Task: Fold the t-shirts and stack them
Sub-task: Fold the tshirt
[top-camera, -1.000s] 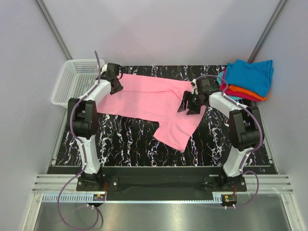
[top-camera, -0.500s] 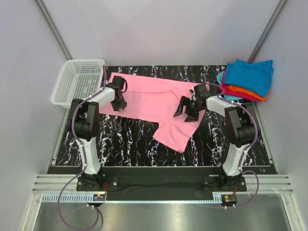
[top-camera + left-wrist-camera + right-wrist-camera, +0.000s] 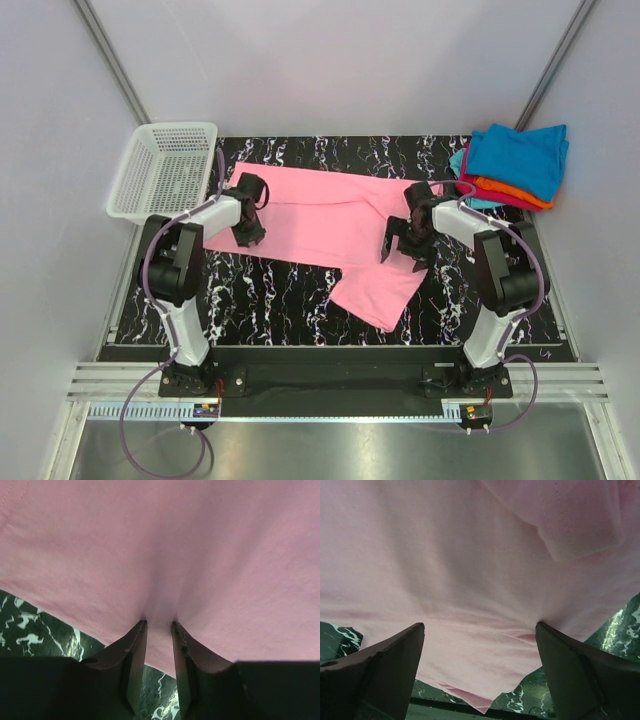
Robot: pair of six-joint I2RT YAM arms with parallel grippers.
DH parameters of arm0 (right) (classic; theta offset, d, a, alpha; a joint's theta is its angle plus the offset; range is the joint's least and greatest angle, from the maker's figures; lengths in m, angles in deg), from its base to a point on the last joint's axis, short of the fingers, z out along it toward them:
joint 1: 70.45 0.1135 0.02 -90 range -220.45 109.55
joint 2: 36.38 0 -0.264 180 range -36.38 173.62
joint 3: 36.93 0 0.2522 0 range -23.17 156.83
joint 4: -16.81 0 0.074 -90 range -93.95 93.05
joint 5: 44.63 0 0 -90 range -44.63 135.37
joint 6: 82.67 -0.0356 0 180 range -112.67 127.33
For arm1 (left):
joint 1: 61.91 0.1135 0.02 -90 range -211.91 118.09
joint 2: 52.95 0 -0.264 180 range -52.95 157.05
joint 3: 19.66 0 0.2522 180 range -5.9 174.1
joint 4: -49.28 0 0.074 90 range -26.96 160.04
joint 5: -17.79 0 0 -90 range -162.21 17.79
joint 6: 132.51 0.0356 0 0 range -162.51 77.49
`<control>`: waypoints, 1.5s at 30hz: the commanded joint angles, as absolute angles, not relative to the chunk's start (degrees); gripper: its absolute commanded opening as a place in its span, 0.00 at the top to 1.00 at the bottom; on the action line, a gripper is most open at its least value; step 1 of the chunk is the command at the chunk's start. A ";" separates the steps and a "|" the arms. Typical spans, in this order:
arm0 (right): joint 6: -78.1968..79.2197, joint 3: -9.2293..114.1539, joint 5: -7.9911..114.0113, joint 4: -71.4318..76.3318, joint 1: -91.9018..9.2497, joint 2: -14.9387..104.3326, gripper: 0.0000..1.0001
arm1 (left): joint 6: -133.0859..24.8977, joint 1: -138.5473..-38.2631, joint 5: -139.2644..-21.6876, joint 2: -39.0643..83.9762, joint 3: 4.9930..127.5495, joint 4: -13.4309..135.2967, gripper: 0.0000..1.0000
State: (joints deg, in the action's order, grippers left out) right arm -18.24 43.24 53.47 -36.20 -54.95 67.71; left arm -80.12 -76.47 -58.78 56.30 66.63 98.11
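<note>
The pink t-shirt's far edge [image 3: 318,172] slants near the back wall, so I should pull the t-shirt with my left gripper toward the open marble in front [image 3: 262,302] before folding.
The pink t-shirt [image 3: 320,215] lies spread across the black marbled table [image 3: 270,300], with one part reaching toward the near right. My left gripper [image 3: 248,228] is at the shirt's left edge. In the left wrist view my left gripper [image 3: 159,625] has its jaws nearly closed, tips pressing down on the pink cloth [image 3: 160,545] with a gap between them. My right gripper [image 3: 405,248] rests on the shirt's right part. In the right wrist view my right gripper [image 3: 479,625] has its jaws wide apart, tips pressing down on the cloth [image 3: 470,555]. Folded teal, orange and magenta shirts [image 3: 515,160] are stacked at the far right.
A white mesh basket [image 3: 165,170] stands at the far left corner, just left of my left arm. Grey walls enclose the table on three sides. Bare marbled surface shows along the near edge in front of the shirt.
Both grippers have moved toward the near edge, and the pink t-shirt has slid with them away from the back. The shirt's left edge now lies clear of the basket.
</note>
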 commanded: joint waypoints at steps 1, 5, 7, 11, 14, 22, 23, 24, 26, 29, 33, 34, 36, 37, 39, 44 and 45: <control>-16.76 39.59 48.36 -41.60 -54.90 66.71 0.00 | -81.27 -78.42 -56.92 53.76 59.25 100.22 0.67; -16.93 37.21 47.31 -41.52 -54.90 66.54 0.00 | -82.50 -80.10 -56.05 49.19 53.88 99.69 0.68; -17.11 35.81 47.65 -41.52 -54.90 66.19 0.00 | -83.03 -81.06 -55.17 47.52 50.73 99.69 0.68; -18.42 33.17 46.95 -41.60 -54.90 63.82 0.00 | -86.10 -83.43 -55.08 41.20 44.04 99.42 0.68; -19.47 31.41 46.42 -41.95 -54.90 61.89 0.00 | -88.29 -85.89 -54.90 36.89 38.76 99.42 0.68; -20.54 33.68 44.33 -45.64 -54.81 51.98 0.00 | -89.80 -88.36 -55.34 25.64 34.52 101.17 0.70; -20.27 34.48 43.01 -46.08 -54.81 49.86 0.00 | -89.02 -88.36 -54.90 23.10 35.58 101.79 0.69; -20.01 35.79 41.69 -45.82 -54.72 47.31 0.00 | -88.49 -88.36 -54.12 21.77 36.72 103.01 0.69; -19.22 36.94 38.00 -45.04 -54.81 39.23 0.00 | -86.91 -88.36 -53.93 18.18 40.58 103.29 0.67; -16.41 39.13 36.93 -40.73 -54.98 32.53 0.00 | -85.33 -88.36 -53.23 15.17 45.42 103.03 0.63; -12.99 45.10 36.67 -36.52 -55.07 36.55 0.00 | -83.39 -88.36 -52.53 16.30 50.16 101.19 0.61; -10.89 45.55 36.49 -35.03 -54.99 40.22 0.02 | -82.95 -88.36 -52.61 17.96 50.70 100.75 0.61; -9.47 48.09 36.32 -31.42 -55.25 44.63 0.21 | -82.16 -88.36 -53.31 19.99 52.01 99.52 0.62; -8.24 48.89 36.93 -30.36 -55.33 49.00 0.26 | -81.81 -88.36 -53.84 22.26 52.46 99.34 0.62; -7.27 51.34 37.63 -26.77 -55.51 53.59 0.32 | -81.27 -88.36 -54.63 24.21 53.25 98.90 0.63; -5.77 57.32 42.64 -22.79 -56.30 67.83 0.35 | -79.87 -88.36 -57.35 28.17 52.55 96.00 0.63; -5.60 59.42 43.17 -22.79 -56.56 71.16 0.36 | -79.78 -88.27 -57.54 29.13 52.55 95.56 0.63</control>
State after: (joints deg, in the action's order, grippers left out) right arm -7.85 53.36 40.79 -26.54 -55.73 67.23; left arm -81.63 -88.34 -55.79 28.39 51.66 99.20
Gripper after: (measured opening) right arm 0.653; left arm 0.373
